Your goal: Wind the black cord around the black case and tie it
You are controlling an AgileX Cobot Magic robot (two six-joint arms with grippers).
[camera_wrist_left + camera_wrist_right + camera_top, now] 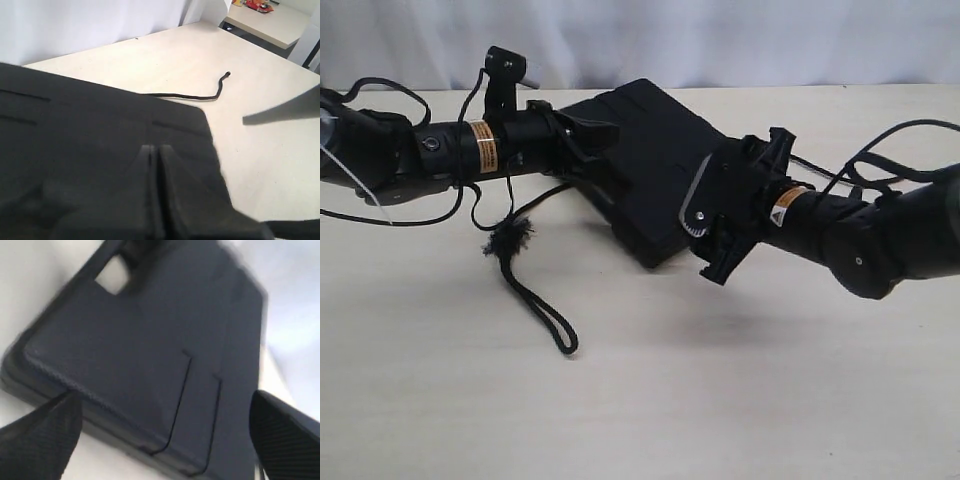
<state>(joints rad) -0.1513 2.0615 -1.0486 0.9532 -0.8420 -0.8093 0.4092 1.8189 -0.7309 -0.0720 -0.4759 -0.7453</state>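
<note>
The robot's left gripper is closed over the black case's flat top (638, 138), beyond the case's handle bar, so it should move back, open and take hold of the handle bar (590, 191) from above.
The black case (650, 150) lies flat on the table, its grooved bands showing in the right wrist view (150, 340) along with its handle cutout (115, 275). The black cord's frayed knot (508, 240) and small loop (558, 330) lie on the table left of the case. Its other end (200, 95) trails out from behind the case. My left gripper (608, 138) (155, 152) is shut over the case's left edge, with nothing seen between its fingers. My right gripper (705, 210) (162, 405) is open at the case's near right corner, one finger (40, 435) on each side.
The pale wooden table (720, 380) stretches toward the camera in front of the case. A white curtain (720, 40) hangs behind the table. Thin robot cables (380, 215) loop around the left arm. Another table (270, 20) stands beyond the table's far edge.
</note>
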